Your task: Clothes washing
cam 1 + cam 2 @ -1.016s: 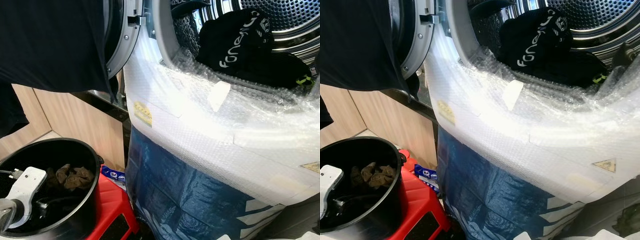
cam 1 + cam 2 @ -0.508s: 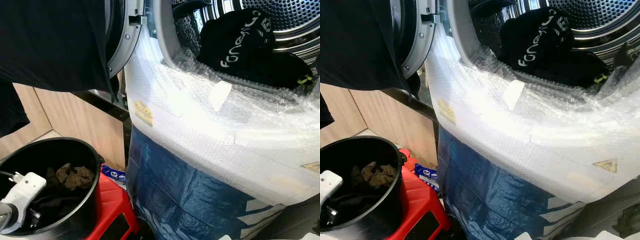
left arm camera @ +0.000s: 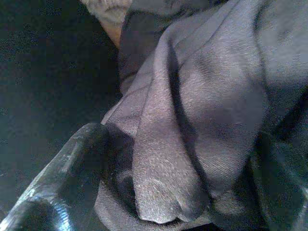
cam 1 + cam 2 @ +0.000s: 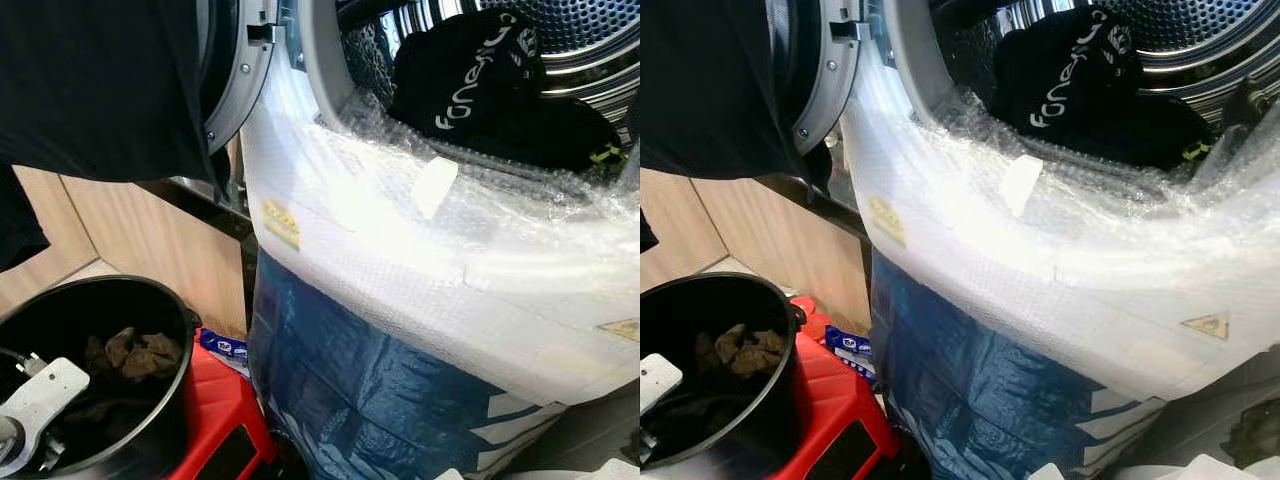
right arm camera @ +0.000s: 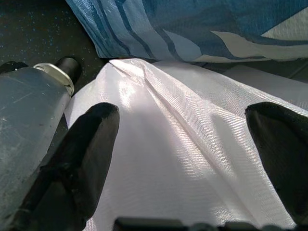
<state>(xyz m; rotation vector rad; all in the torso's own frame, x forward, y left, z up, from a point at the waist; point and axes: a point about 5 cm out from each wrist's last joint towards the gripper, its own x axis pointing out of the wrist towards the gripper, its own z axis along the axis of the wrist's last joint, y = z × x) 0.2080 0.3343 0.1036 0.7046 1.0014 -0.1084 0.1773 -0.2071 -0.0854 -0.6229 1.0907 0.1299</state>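
Note:
My gripper will bring the dark grey cloth [image 3: 168,159] out of the bucket by itself when it lifts, because the brown cloth [image 4: 138,354] sits in its own heap next to the dark grey fold.
The washer's steel drum [image 4: 575,25] stands open with a black garment with white lettering [image 4: 480,90] lying at its mouth. At lower left is a black bucket [image 4: 178,322] holding a crumpled brown cloth [image 4: 135,352] and dark clothes. My left arm's white wrist [image 4: 40,400] reaches down into it. My left gripper [image 3: 183,144] is open, with a fold of dark grey cloth [image 3: 202,110] lying between its fingers [image 3: 77,168]. My right gripper [image 5: 187,120] hangs open just over a white mesh fabric [image 5: 192,159] on the floor.
Bubble wrap [image 4: 400,230] covers the washer's front, with blue plastic sheeting [image 4: 370,390] below. The round door [image 4: 235,90] swings open to the left, and a dark cloth [image 4: 100,80] hangs before it. The bucket sits on a red stool [image 4: 225,420] against wood panelling [image 4: 150,235].
My left wrist has sunk lower and further left inside the bucket. The camera has shifted slightly; the clothes in the drum have not moved.

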